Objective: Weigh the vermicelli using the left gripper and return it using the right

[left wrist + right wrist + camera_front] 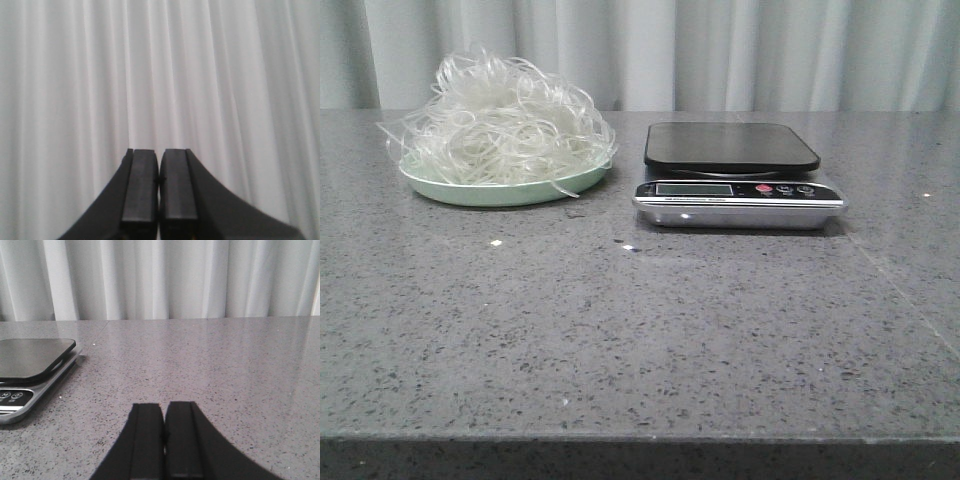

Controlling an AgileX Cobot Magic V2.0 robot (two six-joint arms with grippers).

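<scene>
My left gripper should open, go down over the vermicelli's upper pieces (496,95) and close there, because the vermicelli heaped high (507,130) stands above the plate and clear of the scale.
The vermicelli (505,125), a fluffy mound of translucent whitish strands, lies on a pale-green plate (500,190) at the back left of the table. A kitchen scale (735,175) with a black platform stands to its right; it also shows in the right wrist view (30,362). My left gripper (159,150) is shut and empty, facing only the white curtain. My right gripper (164,404) is shut and empty, low over the grey table, to the right of the scale. Neither gripper shows in the front view.
The grey speckled stone table (640,340) runs to a front edge near the bottom of the front view. A white pleated curtain (720,50) hangs behind the table. A few small white crumbs (496,243) lie in front of the plate.
</scene>
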